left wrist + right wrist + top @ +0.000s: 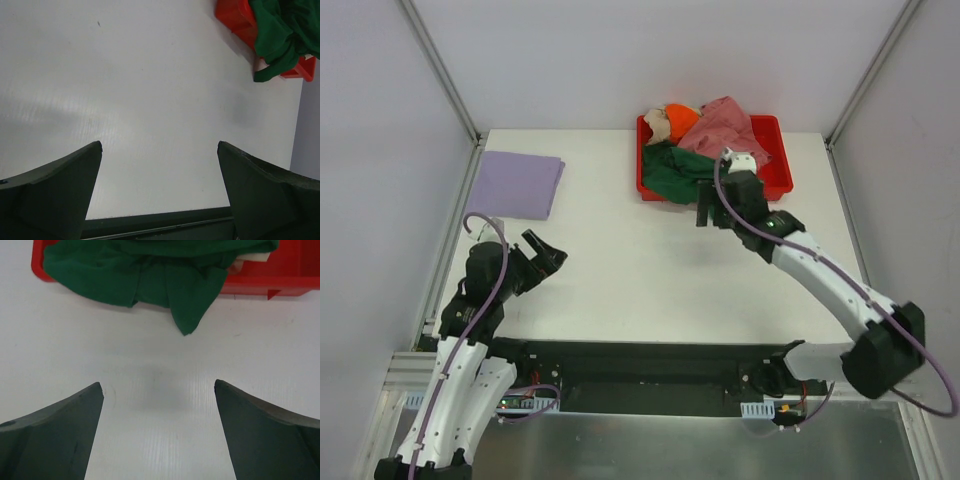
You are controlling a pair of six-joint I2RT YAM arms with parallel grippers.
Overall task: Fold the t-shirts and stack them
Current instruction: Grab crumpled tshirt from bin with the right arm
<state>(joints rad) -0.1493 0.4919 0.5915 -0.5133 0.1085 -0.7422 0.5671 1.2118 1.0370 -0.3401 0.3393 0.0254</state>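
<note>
The dark green t-shirt is hanging over the red tray's front rim (663, 198), open to the robot's right gripper, so the right gripper should keep moving in until it closes on the folds (678, 173).
A folded lavender t-shirt (520, 183) lies flat at the table's far left. A dark green t-shirt (675, 172) hangs crumpled over the front rim of the red tray (782, 188). Pink (725, 125), orange (680, 118) and beige (658, 125) shirts are piled behind it in the tray. My right gripper (705, 212) is open and empty, just in front of the green shirt (150, 275), with bare table between its fingers (157, 385). My left gripper (548, 255) is open and empty over the near left table (159, 145). It sees the green shirt (280, 35) far off.
The red tray (280, 285) stands at the back, right of centre, and also shows in the left wrist view (235, 17). White walls and metal posts enclose the table. A dark rail runs along the near edge (650, 350).
</note>
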